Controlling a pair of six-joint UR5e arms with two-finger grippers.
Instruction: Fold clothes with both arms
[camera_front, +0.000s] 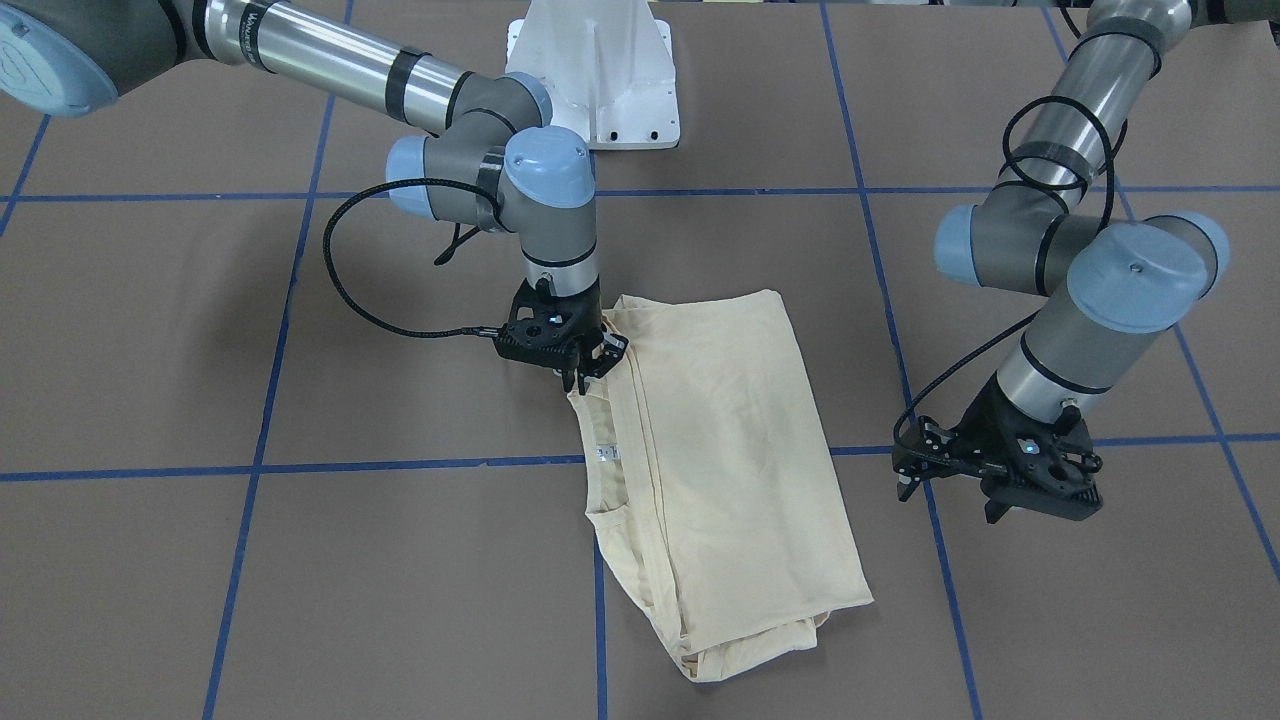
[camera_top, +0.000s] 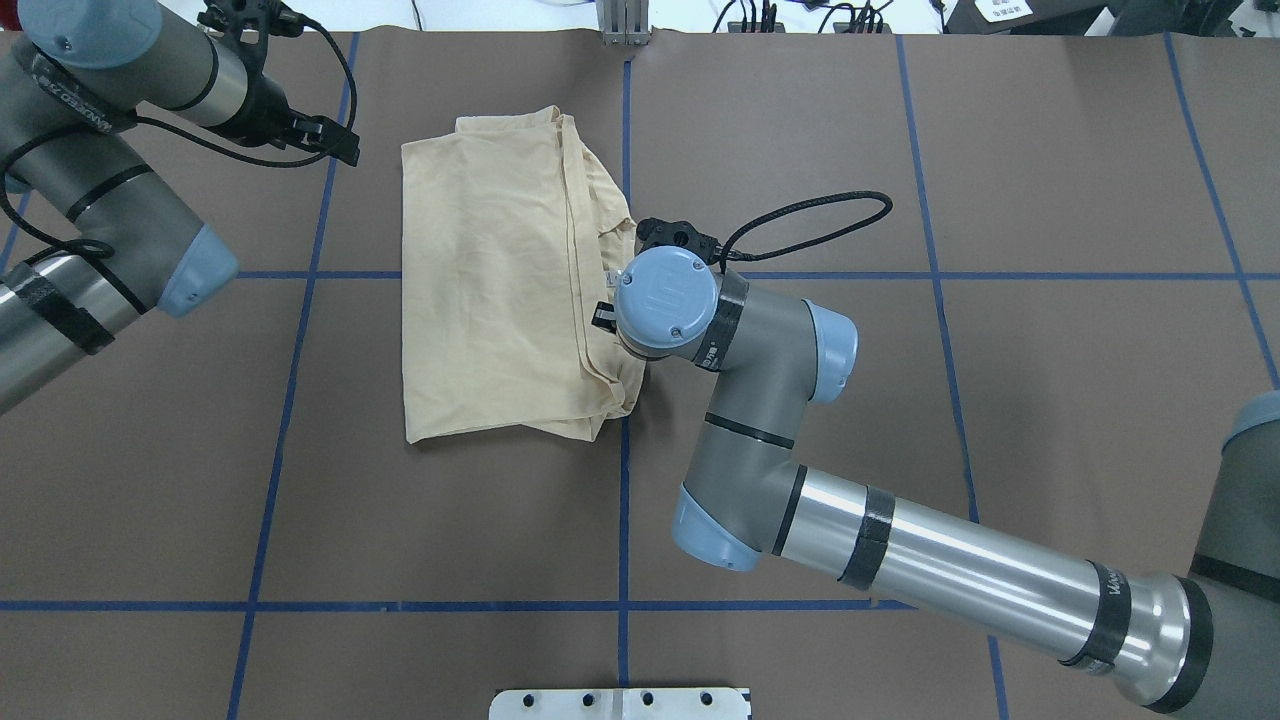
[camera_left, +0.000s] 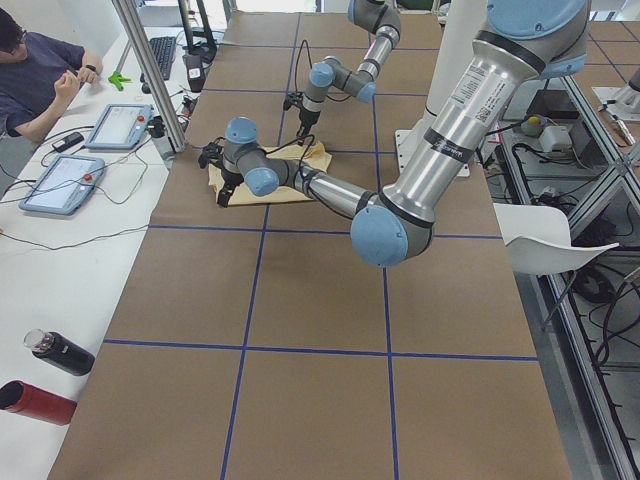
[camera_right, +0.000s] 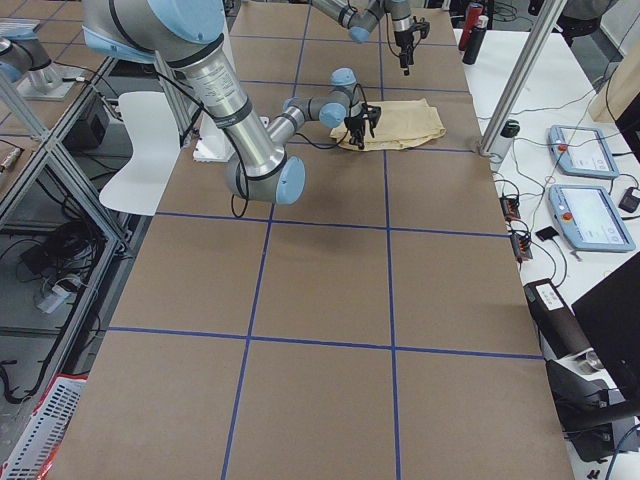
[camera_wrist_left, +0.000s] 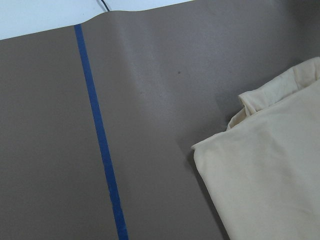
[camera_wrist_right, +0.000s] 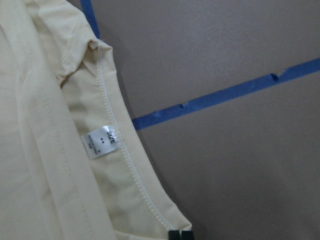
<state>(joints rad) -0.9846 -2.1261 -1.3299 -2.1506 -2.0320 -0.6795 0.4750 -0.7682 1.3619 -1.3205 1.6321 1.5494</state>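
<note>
I should let go of the T-shirt's collar with my right gripper and pull the hem (camera_front: 639, 386) across to cover the label, because the T-shirt's hem stops short of the white label (camera_front: 608, 452).
The cream-yellow T-shirt (camera_front: 730, 450) lies folded into a long rectangle on the brown table, plain side up. Its neck opening and white label (camera_front: 607, 453) are along the edge towards my right arm. My right gripper (camera_front: 590, 368) points down at that edge near the shoulder. In the right wrist view its fingertips (camera_wrist_right: 180, 235) are pressed together at the collar seam beside the label (camera_wrist_right: 100, 140), shut on the fabric. My left gripper (camera_front: 950, 500) hangs open above bare table, clear of the shirt's opposite side. The left wrist view shows mostly bare table, with a shirt corner (camera_wrist_left: 270, 170) at one side.
Blue tape lines (camera_top: 624, 450) cross the brown table cover. The white pedestal base (camera_front: 595, 70) stands on the robot's side. A person (camera_left: 30, 80) sits at a side bench with tablets (camera_left: 120, 125) and two bottles (camera_left: 60, 352). A metal post (camera_left: 150, 70) stands at the table's edge.
</note>
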